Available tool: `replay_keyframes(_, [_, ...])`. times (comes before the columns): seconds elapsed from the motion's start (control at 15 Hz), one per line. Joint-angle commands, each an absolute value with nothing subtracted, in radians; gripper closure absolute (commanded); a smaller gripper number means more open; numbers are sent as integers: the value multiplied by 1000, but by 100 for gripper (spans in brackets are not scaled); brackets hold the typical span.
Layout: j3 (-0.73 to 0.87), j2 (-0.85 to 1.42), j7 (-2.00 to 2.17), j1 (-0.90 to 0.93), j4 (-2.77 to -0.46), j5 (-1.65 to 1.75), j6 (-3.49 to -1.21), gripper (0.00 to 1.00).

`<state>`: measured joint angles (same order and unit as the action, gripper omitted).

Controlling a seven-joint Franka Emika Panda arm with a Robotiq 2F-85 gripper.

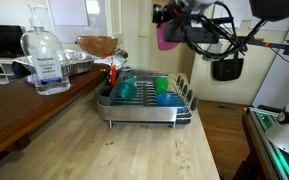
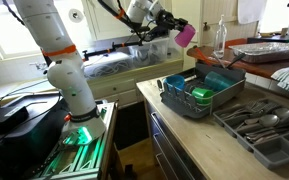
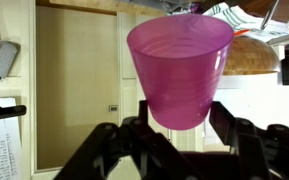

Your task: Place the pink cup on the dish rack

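Observation:
The pink cup (image 2: pixel 185 35) is hanging high up, well above the dish rack. My gripper should move outward and lower the cup to the rack's far side before it opens.
The pink cup (image 3: pixel 180 66) is held in my gripper (image 3: pixel 180 128), whose fingers are shut on its base. In both exterior views the cup (image 1: pixel 167 37) (image 2: pixel 185 35) hangs high in the air, tipped sideways, above and off the far side of the dish rack (image 1: pixel 144 108) (image 2: pixel 200 103). The gripper (image 1: pixel 174 15) (image 2: pixel 170 26) is well above the rack. The silver wire rack on its dark tray holds a teal-green cup (image 1: pixel 128 89) and a blue cup (image 1: pixel 162 91).
A clear sanitizer bottle (image 1: pixel 45 62), a shiny foil tray (image 1: pixel 74 66) and a wooden bowl (image 1: pixel 96 45) stand behind the rack on the counter. A grey cutlery tray (image 2: pixel 267 125) lies beside the rack. The wooden countertop (image 1: pixel 134 150) extends in front.

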<state>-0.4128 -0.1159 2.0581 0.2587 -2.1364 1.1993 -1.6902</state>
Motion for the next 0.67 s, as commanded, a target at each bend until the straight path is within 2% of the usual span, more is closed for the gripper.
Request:
replay_keyframes(0.0, [-397,-37,2126,294,-2116,1262,-1691,62])
replay_keyframes(0.4, [-365,70,2033,299,-2023,1347,-1853,62])
replay_keyframes(0.47, [-364,35,2064,304,-2058,1322,-1790,37])
replay_keyframes(0.6, [-359,58,2042,305,-2035,1327,-1828,37])
